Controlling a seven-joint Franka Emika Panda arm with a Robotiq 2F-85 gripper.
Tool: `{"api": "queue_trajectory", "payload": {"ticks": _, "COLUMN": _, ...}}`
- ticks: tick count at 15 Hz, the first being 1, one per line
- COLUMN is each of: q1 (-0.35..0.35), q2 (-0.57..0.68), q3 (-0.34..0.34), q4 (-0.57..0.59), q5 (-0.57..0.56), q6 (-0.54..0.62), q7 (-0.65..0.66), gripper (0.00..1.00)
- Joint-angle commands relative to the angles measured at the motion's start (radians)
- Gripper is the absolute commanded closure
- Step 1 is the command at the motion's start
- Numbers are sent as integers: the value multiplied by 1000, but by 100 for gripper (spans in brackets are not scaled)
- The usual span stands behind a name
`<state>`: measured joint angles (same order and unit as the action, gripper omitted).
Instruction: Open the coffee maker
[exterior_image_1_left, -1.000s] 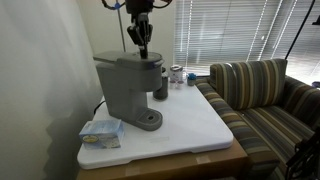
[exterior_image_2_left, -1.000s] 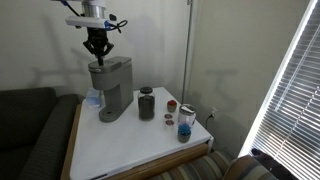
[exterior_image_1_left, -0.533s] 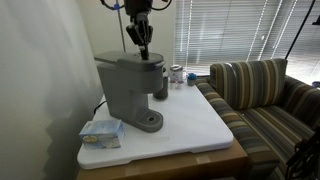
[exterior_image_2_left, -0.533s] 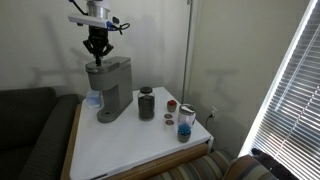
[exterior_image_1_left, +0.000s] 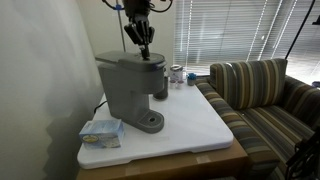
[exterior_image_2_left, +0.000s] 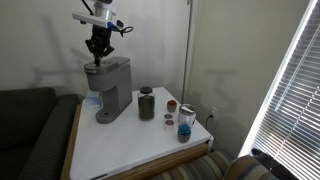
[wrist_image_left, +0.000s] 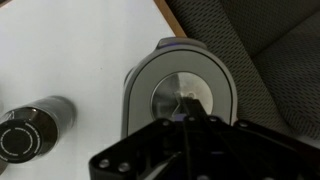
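The lid's middle (wrist_image_left: 182, 97) is under my gripper's closed fingers, and they are away from the lid's edge. Next, I slide the coffee maker a little across the table first, and only then will I lift my gripper clear above it.
The grey coffee maker (exterior_image_1_left: 125, 85) stands at the back of the white table, its lid down; it also shows in an exterior view (exterior_image_2_left: 108, 85). In the wrist view I look straight down on its rounded lid (wrist_image_left: 165, 75). My gripper (exterior_image_1_left: 141, 40) pushes on the lid with its fingers pressed together, and it holds nothing. It also shows in an exterior view (exterior_image_2_left: 97, 45) and in the wrist view (wrist_image_left: 190, 108), where the fingertips sit over the lid's middle.
A small dark jar (exterior_image_2_left: 146, 103) stands beside the machine, also in the wrist view (wrist_image_left: 30, 125). Small jars (exterior_image_2_left: 185, 120) sit near the table's far edge. A blue-white packet (exterior_image_1_left: 100, 132) lies by the machine. A striped couch (exterior_image_1_left: 265, 95) adjoins the table (exterior_image_1_left: 190, 125).
My gripper has shifted slightly sideways above the coffee maker's lid. The machine has shifted and turned slightly; the other objects have not moved.
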<state>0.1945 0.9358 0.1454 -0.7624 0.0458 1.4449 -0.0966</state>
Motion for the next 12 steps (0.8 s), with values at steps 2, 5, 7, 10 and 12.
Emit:
{"api": "queue_trajectory", "payload": {"ticks": 2, "q1": 2, "q2": 139, "q3": -5, "q4": 154, "q5": 44, "q6": -188, "q7": 74, "gripper": 100}}
{"api": "queue_trajectory", "payload": {"ticks": 5, "q1": -6, "q2": 187, "q3": -5, "q4": 223, "q5": 73, "q6": -309, "q7": 124, "gripper": 100}}
{"api": "queue_trajectory", "payload": {"ticks": 7, "q1": -10, "q2": 217, "q3": -2, "q4": 268, "q5": 95, "q6": -379, "q7": 155, "gripper": 100}}
{"api": "queue_trajectory", "payload": {"ticks": 10, "q1": 0, "q2": 195, "q3": -1, "q4": 268, "q5": 82, "q6": -360, "q7": 143, "gripper": 100}}
{"api": "queue_trajectory", "payload": {"ticks": 12, "q1": 13, "q2": 170, "q3": -8, "q4": 280, "q5": 69, "q6": -323, "q7": 148, "gripper": 100}}
